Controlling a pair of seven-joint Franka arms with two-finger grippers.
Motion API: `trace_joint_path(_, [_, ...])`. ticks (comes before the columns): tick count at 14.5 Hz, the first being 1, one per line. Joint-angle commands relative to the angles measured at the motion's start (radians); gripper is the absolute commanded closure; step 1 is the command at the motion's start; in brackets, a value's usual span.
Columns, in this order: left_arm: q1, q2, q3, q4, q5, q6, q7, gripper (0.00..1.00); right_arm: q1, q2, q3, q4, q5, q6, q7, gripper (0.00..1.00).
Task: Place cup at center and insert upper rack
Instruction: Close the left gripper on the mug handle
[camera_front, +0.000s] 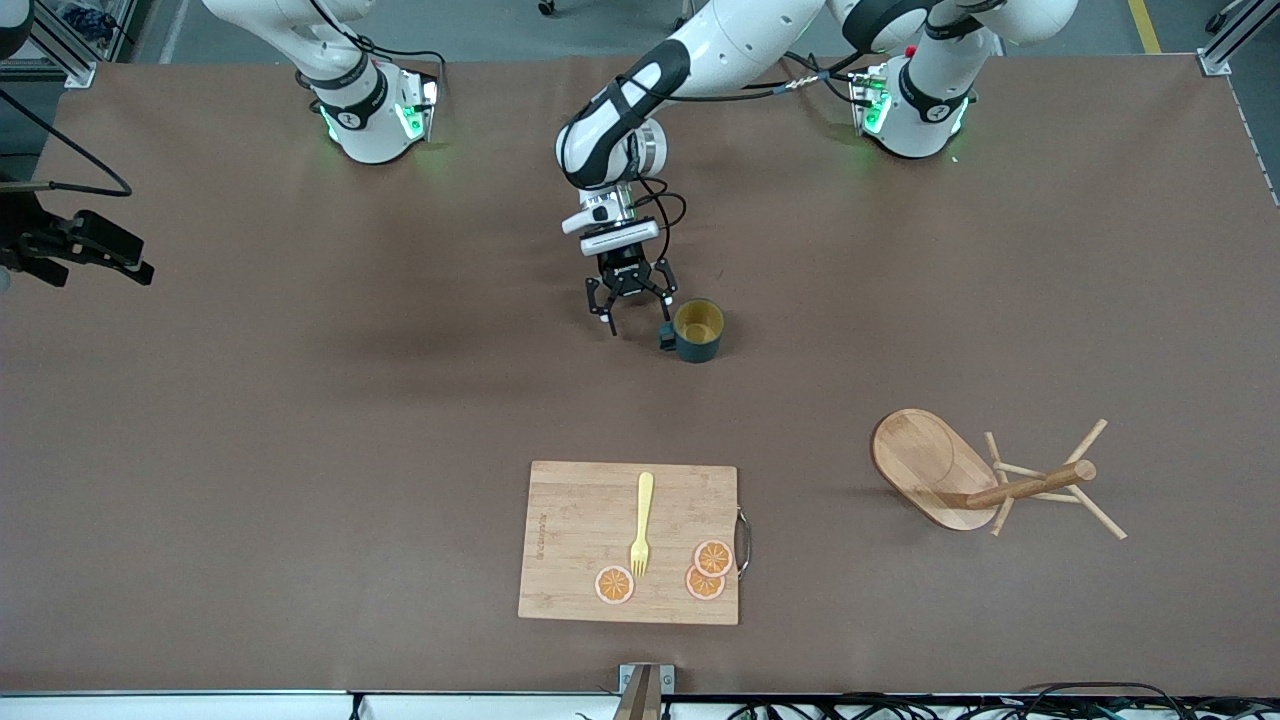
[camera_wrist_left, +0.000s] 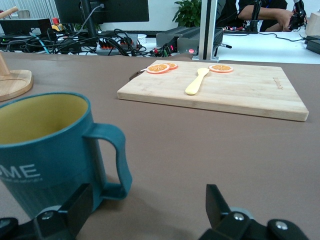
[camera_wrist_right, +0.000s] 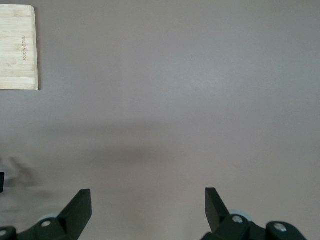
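Observation:
The robot should expect the teal cup (camera_front: 698, 349) to be empty when the robot tips it, because the yellow inside (camera_front: 698, 324) can be seen clear down to its bottom.
The teal cup (camera_front: 697, 330) stands upright on the table near its middle, yellow inside showing, handle toward my left gripper (camera_front: 638, 318). That gripper is open and empty, low beside the cup. In the left wrist view the cup (camera_wrist_left: 45, 145) fills one side, and its handle sits close to one finger (camera_wrist_left: 75, 205) of the left gripper (camera_wrist_left: 147, 210). The wooden mug tree (camera_front: 960, 480) stands upright on its base toward the left arm's end, nearer the front camera. My right gripper (camera_front: 135, 268) waits open and empty, high at the right arm's end; it also shows in the right wrist view (camera_wrist_right: 147, 210).
A bamboo cutting board (camera_front: 570, 530) lies near the front edge with a yellow fork (camera_front: 641, 525) and three orange slices (camera_front: 705, 570) on it. It also shows in the left wrist view (camera_wrist_left: 250, 92) and at a corner of the right wrist view (camera_wrist_right: 17, 47).

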Motion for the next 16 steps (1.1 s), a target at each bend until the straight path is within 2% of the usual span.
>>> trace_joint_path(1, [-0.011,0.015,0.015,0.008,0.022,-0.014,-0.015,0.09,-0.003,-0.017,0.002,-0.007,-0.01,-0.009,0.002,0.0])
trace_joint_path(4, [-0.009,0.016,0.015,0.014,0.023,-0.014,-0.015,0.28,-0.003,-0.015,0.002,-0.005,-0.01,-0.01,0.003,0.0])
trace_joint_path(16, [-0.008,0.024,0.035,0.029,0.025,-0.011,0.013,0.31,-0.003,-0.015,0.002,-0.005,-0.009,-0.01,0.005,0.0])
